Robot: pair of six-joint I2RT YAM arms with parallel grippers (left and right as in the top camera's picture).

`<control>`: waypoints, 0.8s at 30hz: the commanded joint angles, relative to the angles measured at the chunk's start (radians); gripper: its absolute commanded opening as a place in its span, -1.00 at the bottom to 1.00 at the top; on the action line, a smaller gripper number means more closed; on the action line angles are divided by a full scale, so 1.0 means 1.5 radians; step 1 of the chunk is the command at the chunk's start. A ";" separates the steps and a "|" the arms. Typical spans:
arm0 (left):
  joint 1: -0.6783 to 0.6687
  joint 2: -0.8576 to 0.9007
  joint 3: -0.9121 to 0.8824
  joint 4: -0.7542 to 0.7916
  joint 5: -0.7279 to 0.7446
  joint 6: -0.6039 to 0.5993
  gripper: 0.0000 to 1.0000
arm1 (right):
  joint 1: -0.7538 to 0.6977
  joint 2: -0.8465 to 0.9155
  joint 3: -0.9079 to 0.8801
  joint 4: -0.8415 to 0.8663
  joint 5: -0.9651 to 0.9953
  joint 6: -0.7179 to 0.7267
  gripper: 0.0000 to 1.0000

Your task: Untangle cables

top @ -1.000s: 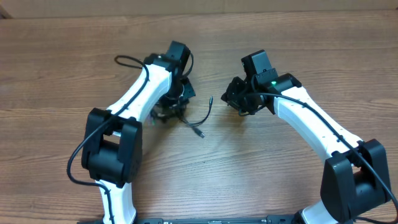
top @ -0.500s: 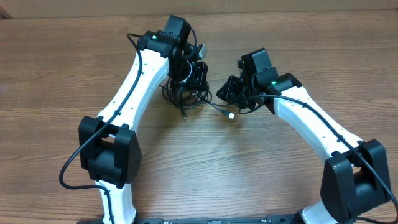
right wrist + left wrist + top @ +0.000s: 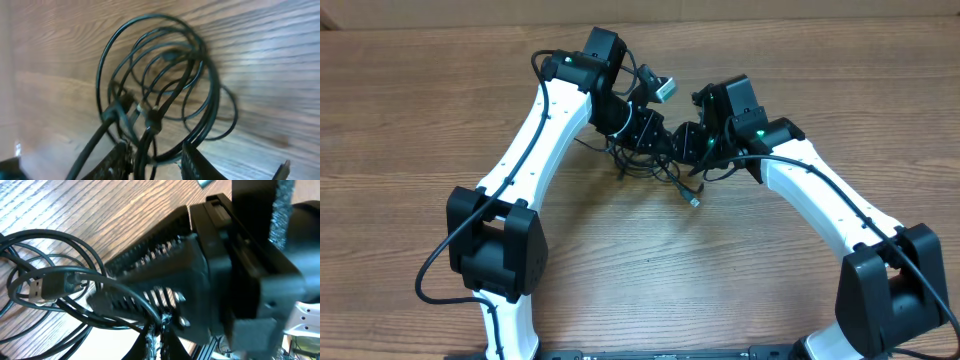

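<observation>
The tangle's coils (image 3: 638, 165) are bunched up between my crowded grippers. Next, my right gripper opens and backs away before my left gripper lifts the tangle so it hangs looser.
The cables (image 3: 635, 160) are a loose black tangle hanging between my two grippers above the wooden table (image 3: 620, 270). One plug end (image 3: 695, 202) dangles low and a silver plug (image 3: 665, 88) sticks up behind. My left gripper (image 3: 645, 128) is shut on strands of the tangle; its wrist view shows the closed tips (image 3: 160, 340) with coils and a USB plug (image 3: 37, 289) to the left. My right gripper (image 3: 688, 145) sits close against it. The right wrist view shows its jaws (image 3: 155, 162) apart, with cords (image 3: 152, 120) running through the gap between the fingers (image 3: 192, 160).
The right gripper's black body (image 3: 200, 280) fills most of the left wrist view, very near the left fingers. Both white arms (image 3: 540, 150) reach in from the near edge of the table. A pale wall edge runs along the far side.
My left gripper has carried the tangle up and to the right, from the table's left middle to right beside the right gripper. The right jaws have stayed open.
</observation>
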 commanded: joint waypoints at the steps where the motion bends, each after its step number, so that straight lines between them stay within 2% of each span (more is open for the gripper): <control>1: -0.004 -0.017 0.016 0.000 0.031 0.027 -0.92 | 0.004 -0.014 0.006 0.006 0.054 -0.007 -0.39; 5: -0.003 -0.017 0.016 0.000 0.030 0.029 -0.92 | 0.004 -0.014 0.006 0.006 0.085 0.002 -0.61; 7: -0.003 -0.017 0.016 -0.004 0.030 0.039 -0.92 | 0.004 -0.014 0.006 0.006 0.100 0.020 -0.64; 9: -0.003 -0.017 0.016 -0.014 0.022 0.050 -0.92 | 0.004 -0.014 0.006 0.005 0.109 0.021 -0.80; 13: 0.015 -0.017 0.016 -0.014 -0.023 0.047 -0.92 | 0.004 -0.014 0.006 0.000 0.111 0.036 -0.86; 16: 0.049 -0.017 0.016 -0.012 -0.121 -0.042 -0.92 | 0.004 -0.014 0.006 -0.024 0.111 0.036 -0.85; 17: 0.061 -0.017 0.016 -0.016 -0.127 -0.052 -0.92 | 0.004 -0.014 0.006 -0.032 0.111 0.036 -0.85; 21: 0.094 -0.017 0.016 -0.043 -0.010 -0.025 -0.92 | 0.004 -0.014 0.006 -0.038 0.119 0.036 -0.85; 24: 0.095 -0.017 0.016 -0.052 0.003 -0.026 -0.91 | 0.003 -0.014 0.006 -0.040 0.139 0.036 -0.85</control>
